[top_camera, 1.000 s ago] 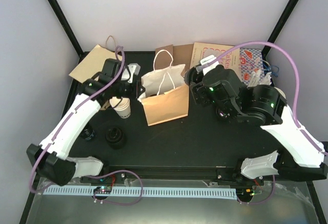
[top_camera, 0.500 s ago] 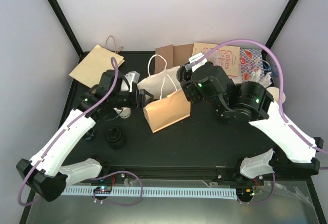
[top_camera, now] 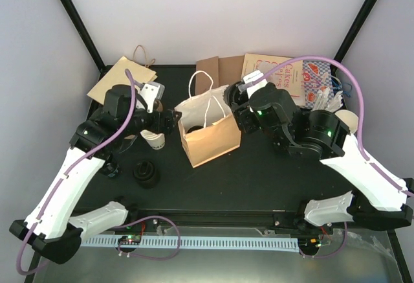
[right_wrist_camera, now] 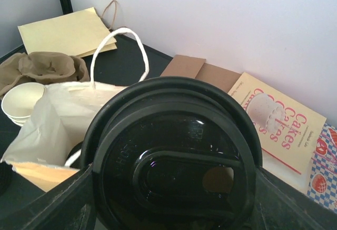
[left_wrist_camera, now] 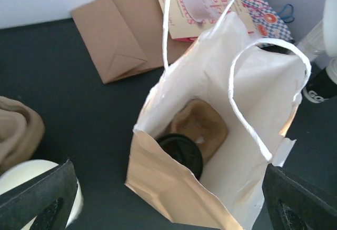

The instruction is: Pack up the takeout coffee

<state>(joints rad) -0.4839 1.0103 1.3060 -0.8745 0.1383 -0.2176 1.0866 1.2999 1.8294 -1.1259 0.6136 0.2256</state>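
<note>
The bag's back rim [top_camera: 200, 93] stands free in front of the open fingers, so my left gripper keeps moving toward the bag handle's base [top_camera: 189, 98] and closes on the bag's rim there.
The takeout coffee [right_wrist_camera: 174, 156] fills the right wrist view: I see only its round black lid, with my right gripper [right_wrist_camera: 174, 193] shut on it from both sides. It hangs just beyond the right rim of the open tan paper bag [top_camera: 210, 137]. Inside the bag [left_wrist_camera: 174, 193] stand another black-lidded cup [left_wrist_camera: 181, 153] and a brown pulp tray [left_wrist_camera: 202, 127]. My left gripper [top_camera: 169, 122] stands open at the bag's left side, holding nothing; in its wrist view the fingers [left_wrist_camera: 45, 198] frame the bag.
White lidless cups [top_camera: 154, 138] and black lids [top_camera: 145, 173] sit left of the bag. Pulp trays [right_wrist_camera: 45, 67] lie behind them. Flat paper bags [top_camera: 119, 79], brown sleeves [top_camera: 217, 68] and a cake card [top_camera: 278, 72] lie along the back.
My left gripper was shut at the bag's left rim; it has opened and drawn back a little. The bag has settled upright. My right gripper carried the coffee leftward to the bag.
</note>
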